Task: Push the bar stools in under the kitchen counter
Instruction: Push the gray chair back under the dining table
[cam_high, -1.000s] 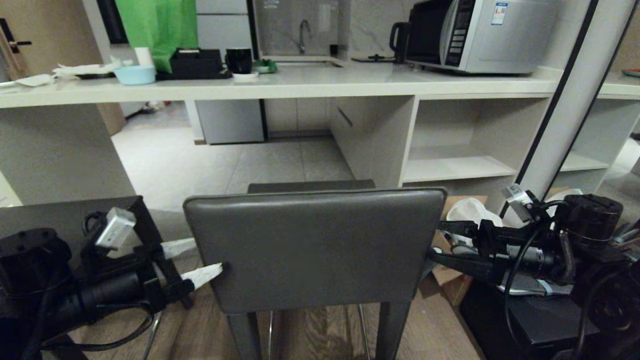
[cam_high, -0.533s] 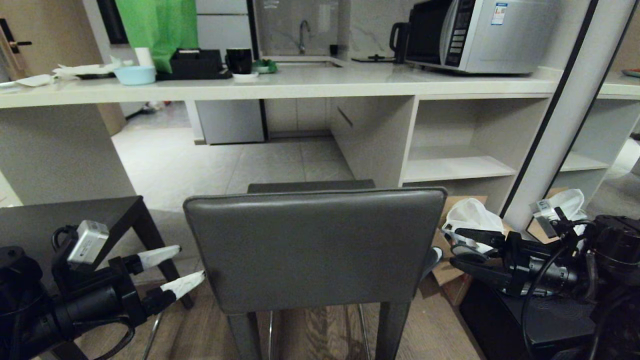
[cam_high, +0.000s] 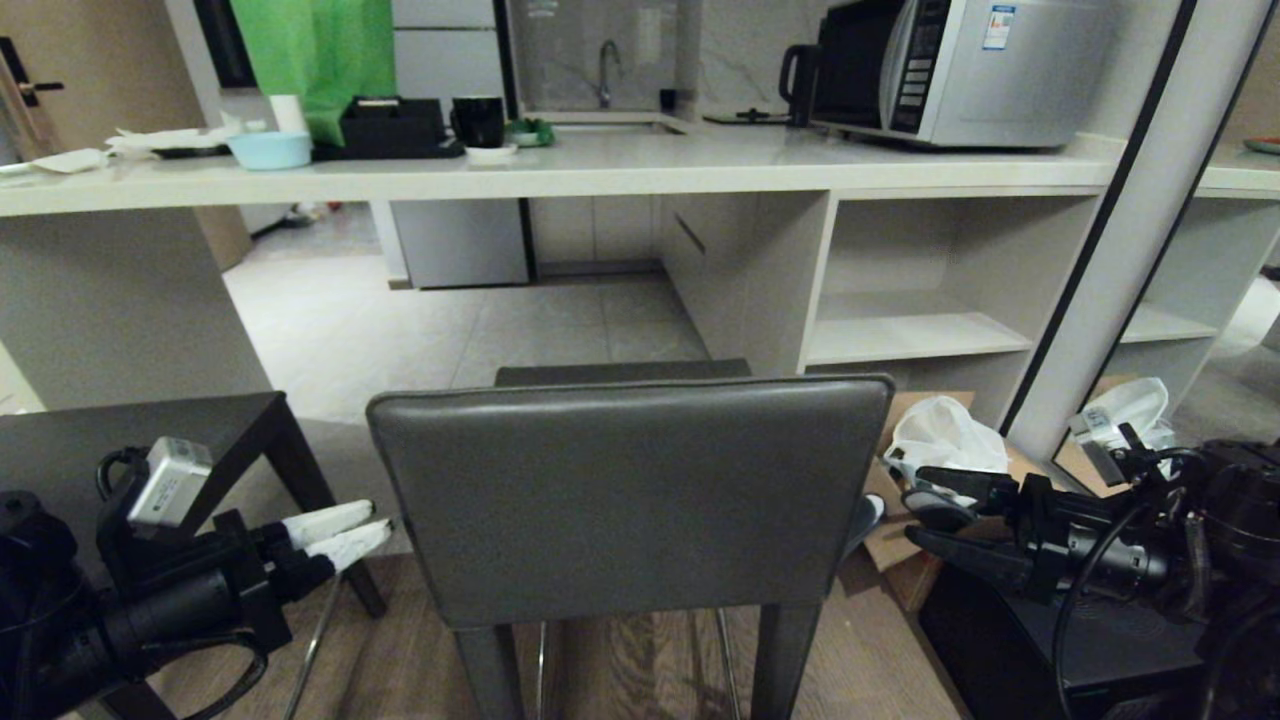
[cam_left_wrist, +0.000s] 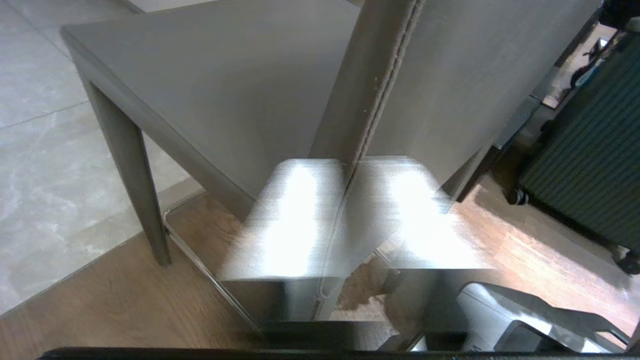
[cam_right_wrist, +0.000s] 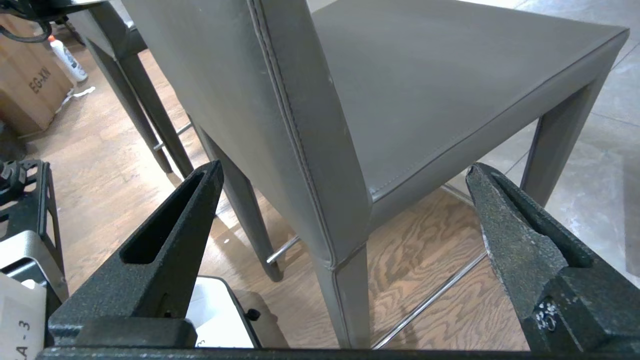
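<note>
The whole bar stool (cam_high: 630, 504) will turn crooked, legs and all, when I push it, because the legs run straight into the backrest (cam_high: 792, 610).
A dark grey bar stool (cam_high: 630, 500) stands in front of me with its backrest toward me, short of the kitchen counter (cam_high: 600, 175) and its knee space. A second bar stool (cam_high: 130, 430) stands to its left. My left gripper (cam_high: 340, 532) hangs beside the backrest's left edge, a little short of it, its white-tipped fingers close together with nothing between them. The left wrist view shows that gripper (cam_left_wrist: 350, 165) pointing at the backrest edge (cam_left_wrist: 370, 75). My right gripper (cam_high: 935, 520) stands open to the right of the backrest. In its wrist view, the right gripper (cam_right_wrist: 344, 169) frames the backrest corner (cam_right_wrist: 310, 150) without touching.
A white pillar (cam_high: 1130, 220) rises at the right. Below it a cardboard box with plastic bags (cam_high: 940, 440) lies on the floor, near a black case (cam_high: 1050, 640). A microwave (cam_high: 960, 70), blue bowl (cam_high: 270, 148) and green bag (cam_high: 315, 50) sit on the worktop. A ribbed dark suitcase (cam_left_wrist: 590, 150) stands behind the stool.
Both grippers have drawn back from the backrest's sides, the left toward the lower left, the right outward. The left gripper's fingers have come closer together but are not yet shut. The stool has not moved.
</note>
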